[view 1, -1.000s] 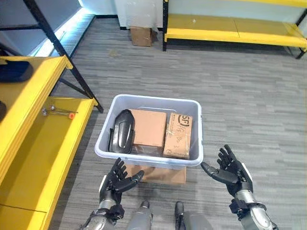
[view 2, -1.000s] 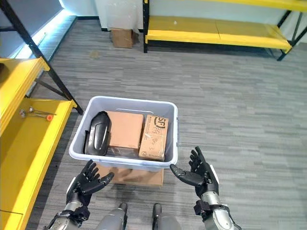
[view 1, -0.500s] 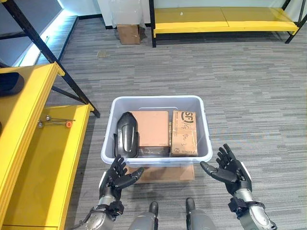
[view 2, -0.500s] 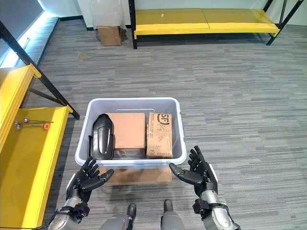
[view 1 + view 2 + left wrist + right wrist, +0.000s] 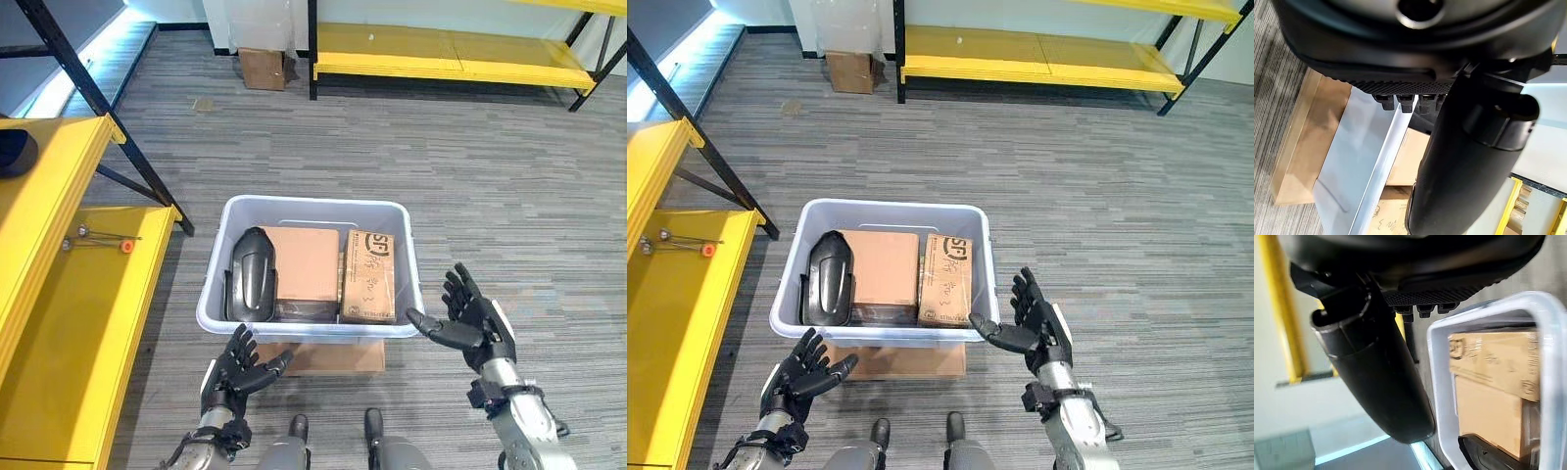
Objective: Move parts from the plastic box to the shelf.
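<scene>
The robot should expect an empty, hollow shell when it lifts the black moulded part point(image 5: 253, 277), because the part shows its open inside and a thin side edge point(image 5: 229, 295).
A pale grey plastic box point(image 5: 408, 264) rests on a closed cardboard point(image 5: 328, 357) carton on the floor. Inside it lie a black moulded part point(image 5: 251, 273) at the left, a plain brown carton point(image 5: 307, 262) in the middle and a smaller printed carton point(image 5: 368, 276) at the right. My left hand point(image 5: 237, 366) is open, palm inward, below the box's near left corner. My right hand point(image 5: 471, 317) is open beside the box's near right corner, its thumb close to the rim. Both hands hold nothing. The yellow shelf point(image 5: 73, 313) stands at the left.
On the shelf's lower board lie a few metal rods with an orange tip point(image 5: 102, 240). A dark object point(image 5: 14, 152) sits on its upper level. A black shelf post point(image 5: 110, 119) slants to the floor. A second yellow rack point(image 5: 451, 57) and a small carton point(image 5: 261, 68) stand far back.
The camera view has shifted slightly. My right hand has risen and come closer to the box's right corner. My left hand stays low and open.
</scene>
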`<state>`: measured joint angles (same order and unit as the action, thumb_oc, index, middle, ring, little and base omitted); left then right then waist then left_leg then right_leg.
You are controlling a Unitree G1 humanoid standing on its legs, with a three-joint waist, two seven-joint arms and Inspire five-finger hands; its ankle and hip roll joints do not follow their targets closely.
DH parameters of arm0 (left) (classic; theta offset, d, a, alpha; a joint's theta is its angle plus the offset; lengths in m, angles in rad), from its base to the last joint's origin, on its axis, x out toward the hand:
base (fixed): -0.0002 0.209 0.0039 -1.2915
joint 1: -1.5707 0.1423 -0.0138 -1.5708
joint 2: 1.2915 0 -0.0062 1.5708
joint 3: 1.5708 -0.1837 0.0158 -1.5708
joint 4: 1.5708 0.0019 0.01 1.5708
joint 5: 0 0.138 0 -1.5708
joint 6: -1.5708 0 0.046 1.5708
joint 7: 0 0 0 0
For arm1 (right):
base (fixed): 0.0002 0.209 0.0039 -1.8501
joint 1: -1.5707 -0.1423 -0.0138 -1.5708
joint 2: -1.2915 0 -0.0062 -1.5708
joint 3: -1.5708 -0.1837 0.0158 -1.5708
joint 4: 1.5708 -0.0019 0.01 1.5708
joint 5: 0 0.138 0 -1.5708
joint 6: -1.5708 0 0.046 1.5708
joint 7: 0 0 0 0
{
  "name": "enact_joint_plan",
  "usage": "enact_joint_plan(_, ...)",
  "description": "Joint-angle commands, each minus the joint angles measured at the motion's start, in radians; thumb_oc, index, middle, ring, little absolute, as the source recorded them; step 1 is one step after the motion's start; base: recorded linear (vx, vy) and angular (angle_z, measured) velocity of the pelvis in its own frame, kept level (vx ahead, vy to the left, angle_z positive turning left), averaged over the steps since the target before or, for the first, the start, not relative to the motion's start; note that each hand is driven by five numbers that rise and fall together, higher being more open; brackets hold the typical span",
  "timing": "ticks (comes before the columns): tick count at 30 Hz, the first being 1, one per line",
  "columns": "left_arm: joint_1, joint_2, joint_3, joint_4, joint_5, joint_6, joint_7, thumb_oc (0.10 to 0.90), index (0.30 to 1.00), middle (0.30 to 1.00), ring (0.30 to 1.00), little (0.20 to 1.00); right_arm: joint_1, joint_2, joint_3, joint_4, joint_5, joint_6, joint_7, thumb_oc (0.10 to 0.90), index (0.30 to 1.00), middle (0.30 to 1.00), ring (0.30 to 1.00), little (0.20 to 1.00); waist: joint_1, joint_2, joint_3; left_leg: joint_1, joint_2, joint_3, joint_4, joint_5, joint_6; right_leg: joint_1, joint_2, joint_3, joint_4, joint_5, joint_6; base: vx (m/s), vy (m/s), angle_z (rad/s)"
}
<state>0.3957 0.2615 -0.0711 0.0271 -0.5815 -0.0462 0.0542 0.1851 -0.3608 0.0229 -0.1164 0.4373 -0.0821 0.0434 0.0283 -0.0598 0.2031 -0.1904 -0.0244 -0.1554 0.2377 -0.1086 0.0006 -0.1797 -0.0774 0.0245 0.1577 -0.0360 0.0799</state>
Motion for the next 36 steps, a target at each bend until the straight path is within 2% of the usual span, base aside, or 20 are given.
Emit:
enact_joint_plan(1, 0.014, 0.086, 0.050, -0.137, -0.002, -0.073, -0.035, 0.900, 1.000, 1.000, 1.000, 1.000, -0.138, -0.082, 0.007, -0.129, -0.096, -0.113, -0.009, 0.900, 1.000, 1.000, 1.000, 1.000, 0.030, -0.007, -0.030, 0.000, -0.010, 0.006, 0.045, -0.081, 0.047, 0.052, 0.040, -0.029, -0.018, -0.108, -0.021, -0.03, -0.007, 0.02)
enact_joint_plan(6, 0.022, 0.106, 0.055, -0.142, -0.010, -0.075, -0.043, 0.900, 1.000, 1.000, 1.000, 1.000, -0.305, -0.165, 0.067, -0.130, -0.196, -0.115, -0.029, 0.900, 1.000, 1.000, 1.000, 1.000, 0.065, -0.020, -0.020, -0.014, -0.016, -0.004, 0.048, -0.076, 0.049, 0.049, 0.036, -0.043, -0.019, -0.102, -0.020, -0.03, -0.016, 0.07)
enact_joint_plan(7, 0.025, 0.120, 0.049, -0.153, -0.019, -0.079, -0.048, 0.900, 1.000, 1.000, 1.000, 1.000, -0.394, -0.207, 0.108, -0.120, -0.237, -0.115, -0.040, 0.900, 1.000, 1.000, 1.000, 1.000, 0.085, -0.028, -0.012, -0.025, -0.018, -0.010, 0.054, -0.073, 0.049, 0.046, 0.037, -0.052, -0.017, -0.101, -0.022, -0.04, -0.042, 0.09)
enact_joint_plan(11, 0.016, 0.149, 0.038, -0.161, -0.035, -0.079, -0.047, 0.900, 1.000, 1.000, 1.000, 1.000, -0.563, -0.271, 0.213, -0.066, -0.300, -0.100, -0.047, 0.900, 1.000, 1.000, 1.000, 1.000, 0.114, -0.043, 0.009, -0.042, -0.023, -0.027, 0.060, -0.063, 0.047, 0.039, 0.038, -0.070, -0.016, -0.096, -0.022, -0.04, -0.042, 0.19)
enact_joint_plan(14, 0.015, 0.171, 0.036, -0.177, -0.045, -0.083, -0.049, 0.900, 1.000, 1.000, 1.000, 1.000, -0.701, -0.366, 0.293, -0.039, -0.368, -0.089, -0.049, 0.900, 1.000, 1.000, 1.000, 1.000, 0.139, -0.052, 0.029, -0.055, -0.025, -0.044, 0.057, -0.051, 0.044, 0.036, 0.035, -0.089, -0.017, -0.094, -0.022, -0.04, -0.033, 0.21)
enact_joint_plan(18, 0.013, 0.194, 0.033, -0.183, -0.055, -0.083, -0.053, 0.900, 1.000, 1.000, 1.000, 1.000, -0.793, -0.413, 0.369, 0.006, -0.387, -0.077, -0.037, 0.900, 1.000, 1.000, 1.000, 1.000, 0.159, -0.059, 0.045, -0.062, -0.029, -0.058, 0.055, -0.041, 0.042, 0.034, 0.031, -0.105, -0.017, -0.090, -0.022, -0.03, -0.015, 0.18)
enact_joint_plan(22, 0.006, 0.227, 0.034, -0.190, -0.071, -0.085, -0.051, 0.900, 1.000, 1.000, 1.000, 1.000, -0.989, -0.499, 0.532, 0.076, -0.494, -0.054, -0.014, 0.900, 1.000, 1.000, 1.000, 1.000, 0.200, -0.075, 0.068, -0.077, -0.038, -0.084, 0.050, -0.028, 0.040, 0.032, 0.025, -0.134, -0.016, -0.090, -0.022, -0.02, -0.016, 0.12)
enact_joint_plan(36, -0.047, 0.264, 0.020, -0.196, -0.075, -0.088, -0.046, 0.900, 1.000, 1.000, 1.000, 1.000, -1.287, -0.586, 0.846, 0.189, -0.648, -0.051, 0.067, 0.900, 1.000, 1.000, 1.000, 1.000, 0.271, -0.098, 0.135, -0.117, -0.056, -0.146, 0.035, 0.005, 0.028, 0.016, 0.014, -0.206, -0.005, -0.108, -0.027, 0.00, -0.013, 0.18)
